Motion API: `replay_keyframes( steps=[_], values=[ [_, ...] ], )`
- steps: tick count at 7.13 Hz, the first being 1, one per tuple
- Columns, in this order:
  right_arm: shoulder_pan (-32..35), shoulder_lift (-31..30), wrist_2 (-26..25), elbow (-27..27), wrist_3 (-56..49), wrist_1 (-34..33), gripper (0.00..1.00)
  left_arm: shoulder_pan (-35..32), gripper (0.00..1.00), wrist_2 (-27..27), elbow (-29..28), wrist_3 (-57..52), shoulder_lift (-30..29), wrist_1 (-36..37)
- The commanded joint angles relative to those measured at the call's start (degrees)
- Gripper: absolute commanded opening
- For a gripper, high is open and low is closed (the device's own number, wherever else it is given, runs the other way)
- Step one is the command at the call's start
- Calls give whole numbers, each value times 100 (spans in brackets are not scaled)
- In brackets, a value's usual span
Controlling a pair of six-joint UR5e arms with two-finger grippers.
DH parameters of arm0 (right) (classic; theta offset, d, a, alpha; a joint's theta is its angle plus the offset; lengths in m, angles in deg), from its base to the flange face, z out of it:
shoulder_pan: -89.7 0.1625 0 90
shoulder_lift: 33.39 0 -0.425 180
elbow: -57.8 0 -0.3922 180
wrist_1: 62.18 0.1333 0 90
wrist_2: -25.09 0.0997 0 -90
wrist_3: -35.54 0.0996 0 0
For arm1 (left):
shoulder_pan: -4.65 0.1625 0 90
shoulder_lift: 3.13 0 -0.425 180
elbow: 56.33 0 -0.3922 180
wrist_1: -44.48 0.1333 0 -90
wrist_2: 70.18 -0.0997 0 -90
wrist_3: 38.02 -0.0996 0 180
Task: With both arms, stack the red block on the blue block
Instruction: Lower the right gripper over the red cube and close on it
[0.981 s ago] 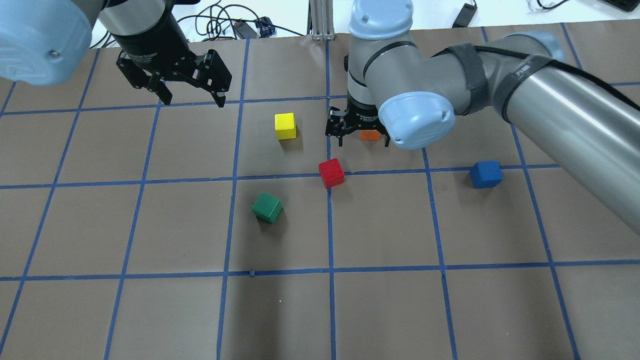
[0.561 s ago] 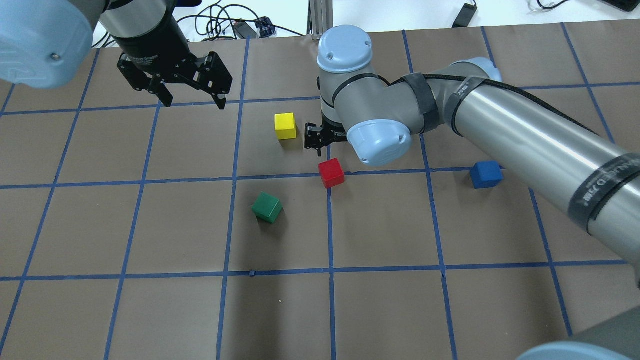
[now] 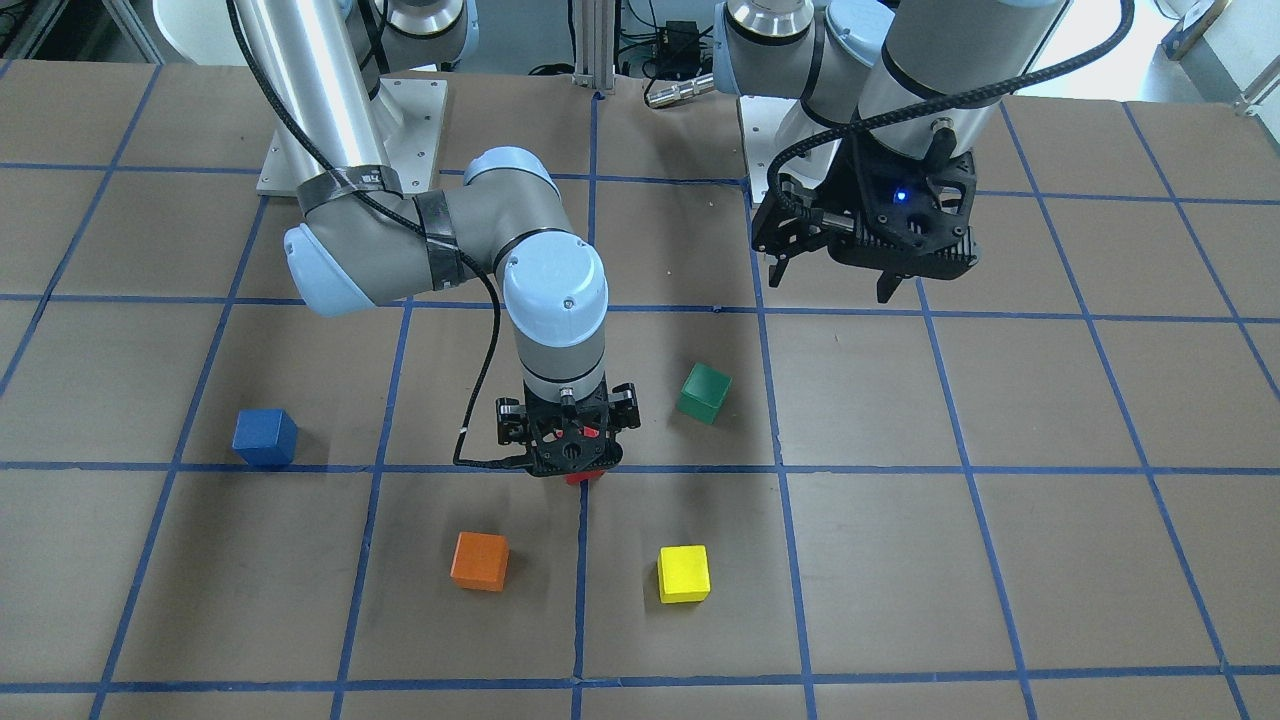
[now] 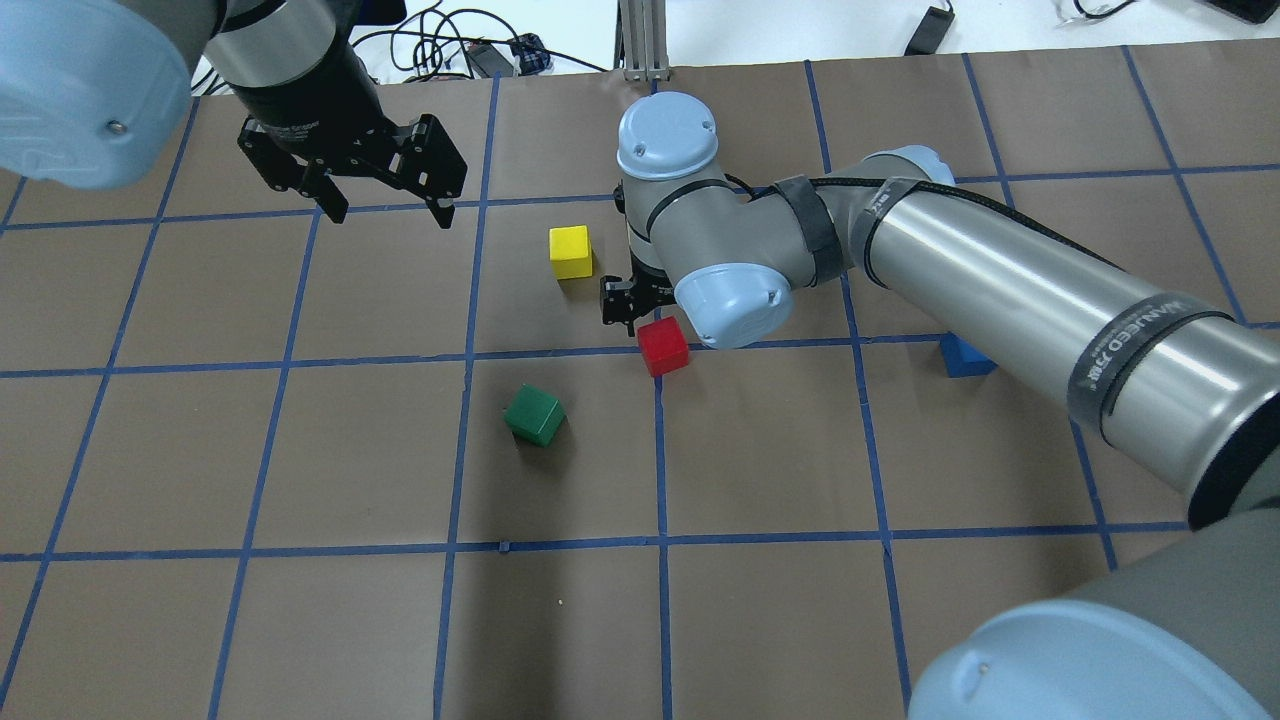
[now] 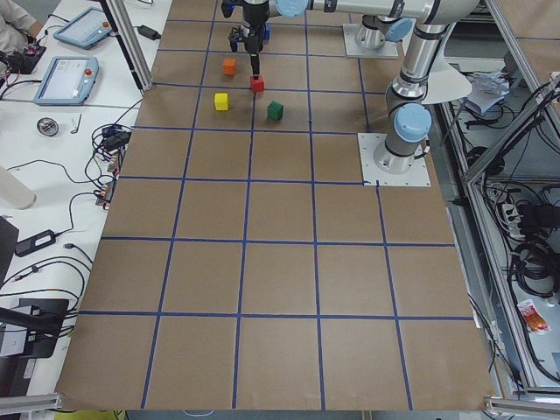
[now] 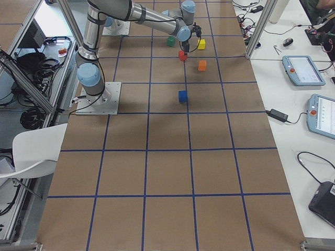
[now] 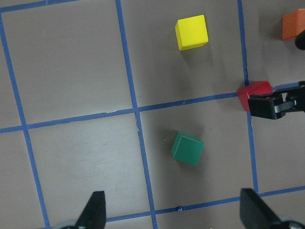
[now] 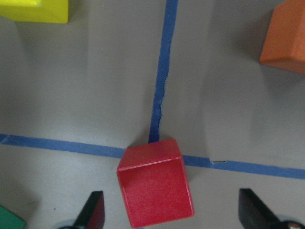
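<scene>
I expect the red block to turn square to my spread fingers when I grip and lift it, because the red block's side edges (image 8: 186, 180) slant between them.
The red block (image 4: 663, 346) sits on a blue tape crossing near the table's middle. My right gripper (image 3: 570, 462) hangs open right over it and hides most of it in the front-facing view. In the right wrist view the red block (image 8: 156, 188) lies between the two spread fingertips (image 8: 93, 212). The blue block (image 3: 265, 437) stands alone further out on the right arm's side. In the overhead view the blue block (image 4: 960, 358) is partly hidden by the right forearm. My left gripper (image 4: 385, 205) is open and empty, high above the table's far left part.
A green block (image 4: 534, 415) lies near the red one on my left side. A yellow block (image 4: 571, 251) and an orange block (image 3: 479, 560) stand beyond it. The right arm hides the orange block in the overhead view. Brown table with a blue tape grid (image 4: 460, 450).
My right arm has swung left and nearer, from above the orange block to above the red block. It now covers the orange block and part of the blue block. The left gripper has hardly moved.
</scene>
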Motion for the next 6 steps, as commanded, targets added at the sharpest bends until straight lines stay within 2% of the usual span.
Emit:
replay_keyframes(
  steps=[1,3,4,5,6],
  values=[
    [16,185,55,0,-75,-2,100,1,100,7,6,2,2,0],
    [16,291,64,0,-66,-2,98,1,100,7,6,11,2,0],
    [16,291,64,0,-40,6,44,1,100,7,6,11,2,0],
    [16,283,56,0,-205,-2,10,1,100,16,6,11,2,18],
    [16,222,56,0,-181,111,0,1,100,16,6,11,2,18]
  ],
)
